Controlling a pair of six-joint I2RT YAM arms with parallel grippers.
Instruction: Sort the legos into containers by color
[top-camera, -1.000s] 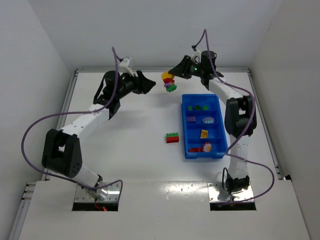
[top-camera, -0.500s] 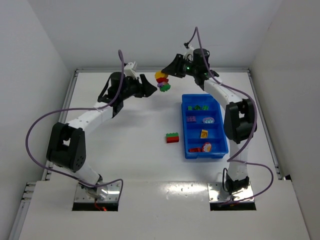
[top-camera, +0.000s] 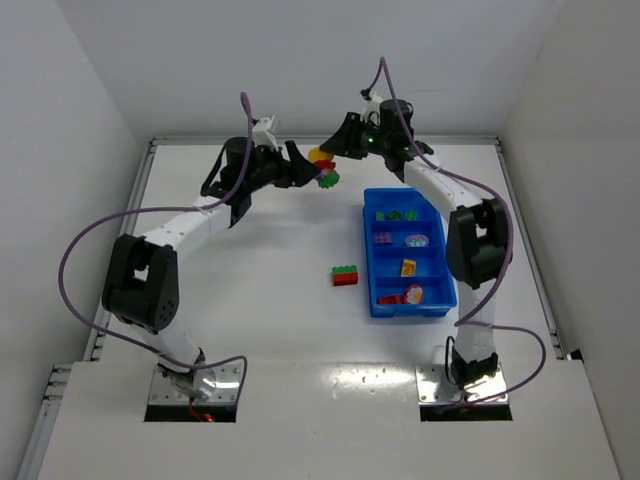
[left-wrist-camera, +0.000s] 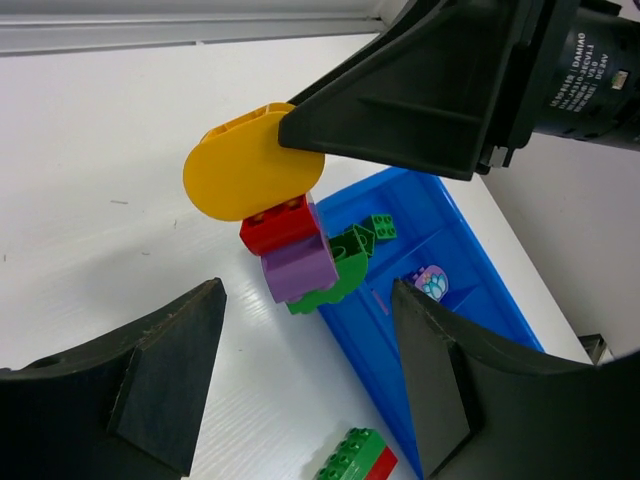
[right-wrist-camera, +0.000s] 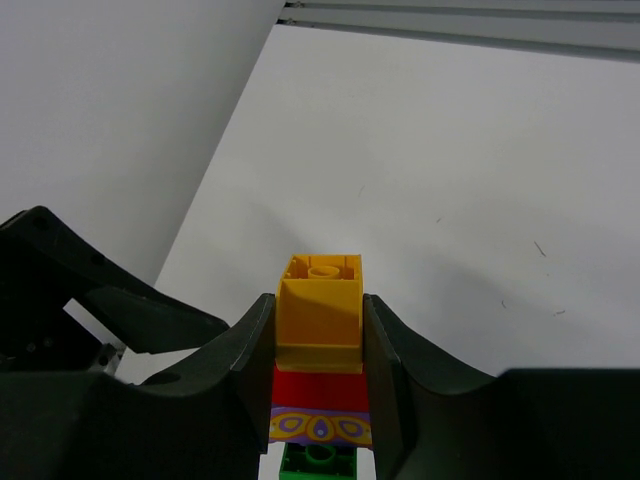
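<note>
The yellow lego (left-wrist-camera: 248, 168) in my right gripper is still stuck to the red lego. My left gripper should come closer, grab the red lego (left-wrist-camera: 280, 226) and pull the two apart.
My right gripper (right-wrist-camera: 318, 312) is shut on a stack of legos (right-wrist-camera: 320, 345) held in the air over the far part of the table: yellow at the gripped end, then red, purple and green. In the top view the stack (top-camera: 322, 166) hangs left of the blue tray (top-camera: 372, 262). My left gripper (top-camera: 300, 163) stands open facing the stack, fingertips just short of it. The left wrist view shows the stack (left-wrist-camera: 285, 225) beyond its spread fingers (left-wrist-camera: 170, 370). A green-and-red lego (top-camera: 345, 275) lies on the table left of the tray.
The tray's compartments hold green legos (top-camera: 397, 214), a purple flower piece (top-camera: 418, 240), a yellow piece (top-camera: 408, 267) and a red-pink piece (top-camera: 412, 295). White walls enclose the table on three sides. Both arms reach toward the far edge.
The left gripper has moved right, up to the stack, and its jaws have stayed open. The right gripper has carried the stack a little to the left.
</note>
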